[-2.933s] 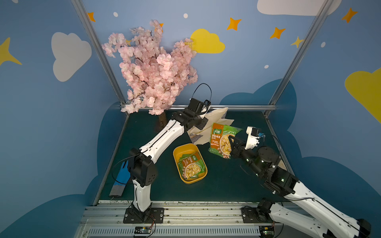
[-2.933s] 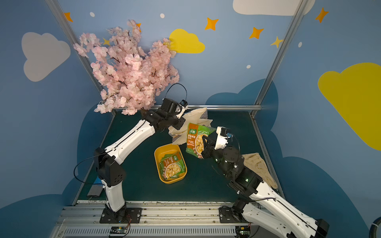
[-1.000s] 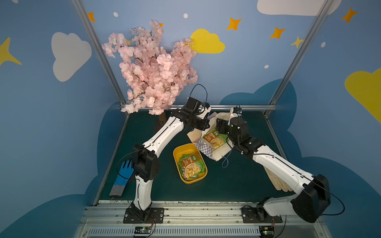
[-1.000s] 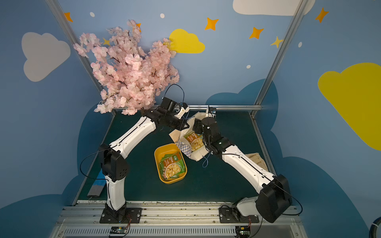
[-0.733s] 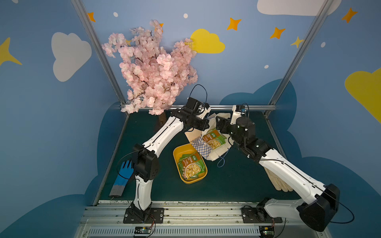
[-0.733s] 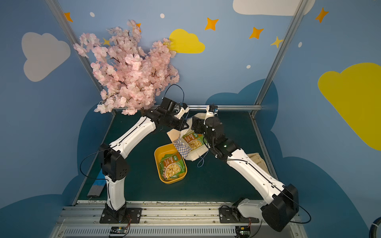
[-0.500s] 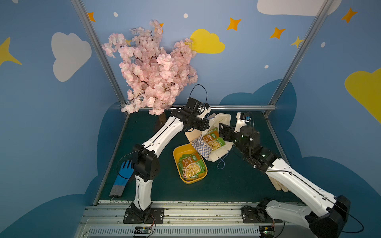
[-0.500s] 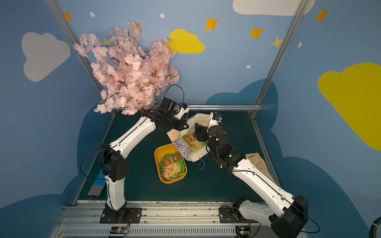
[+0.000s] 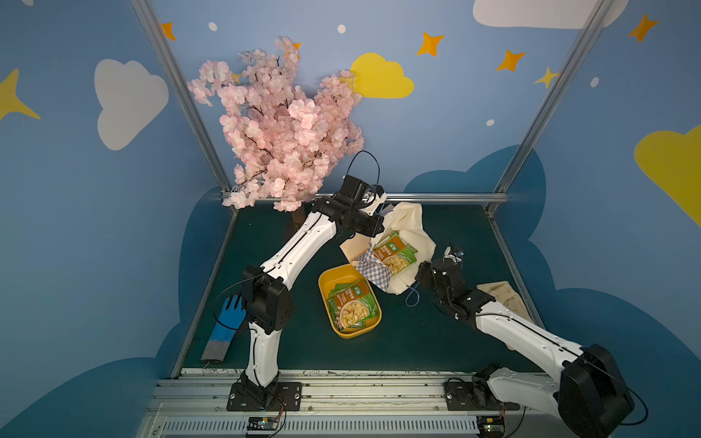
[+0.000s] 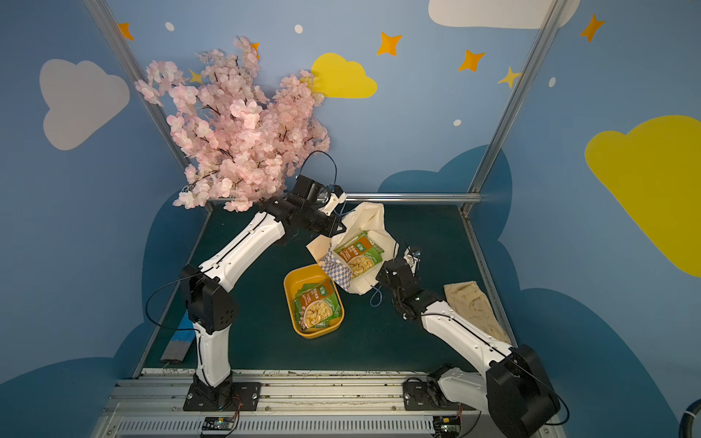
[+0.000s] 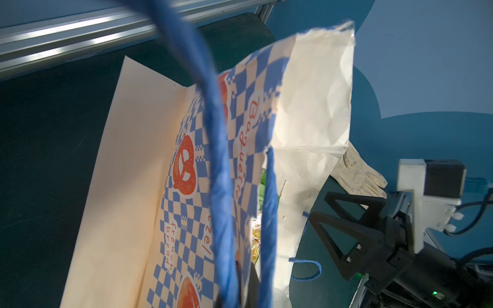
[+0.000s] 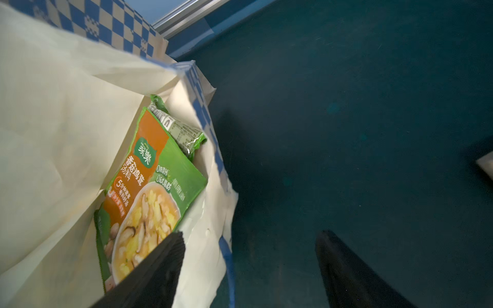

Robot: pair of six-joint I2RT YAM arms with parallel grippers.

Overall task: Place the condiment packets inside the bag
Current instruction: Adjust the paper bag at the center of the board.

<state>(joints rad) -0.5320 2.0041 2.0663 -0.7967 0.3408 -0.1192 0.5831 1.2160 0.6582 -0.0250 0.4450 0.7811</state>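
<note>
Next, my right gripper takes the bag's lower rim point(image 12: 225, 199) and helps bring the bag upright, since the bag lies tilted with the packets point(image 9: 395, 254) near its opening.
The bag point(image 9: 407, 223) point(image 10: 366, 220) lies tilted at the back of the table with its mouth open. My left gripper point(image 9: 373, 225) point(image 11: 244, 293) is shut on its upper rim by the blue string handle point(image 11: 213, 138). Two green condiment packets point(image 9: 394, 255) point(image 12: 149, 186) lie inside the bag. More packets point(image 9: 351, 305) point(image 10: 316, 307) rest in the yellow tray point(image 9: 333, 276). My right gripper point(image 9: 421, 275) point(image 12: 250, 266) is open and holds nothing. It sits just outside the bag's mouth, one finger point(image 12: 160, 266) over the opening, the other over the mat.
A pink blossom tree point(image 9: 288, 125) stands at the back left, above my left arm. A blue glove point(image 9: 227, 326) lies front left and a beige glove point(image 9: 504, 299) on the right. The bag's second blue handle point(image 9: 411, 299) trails on the mat beside my right wrist.
My right gripper carried a packet to the bag, left it inside, and has drawn back toward the front right. The left gripper has kept hold of the bag's rim.
</note>
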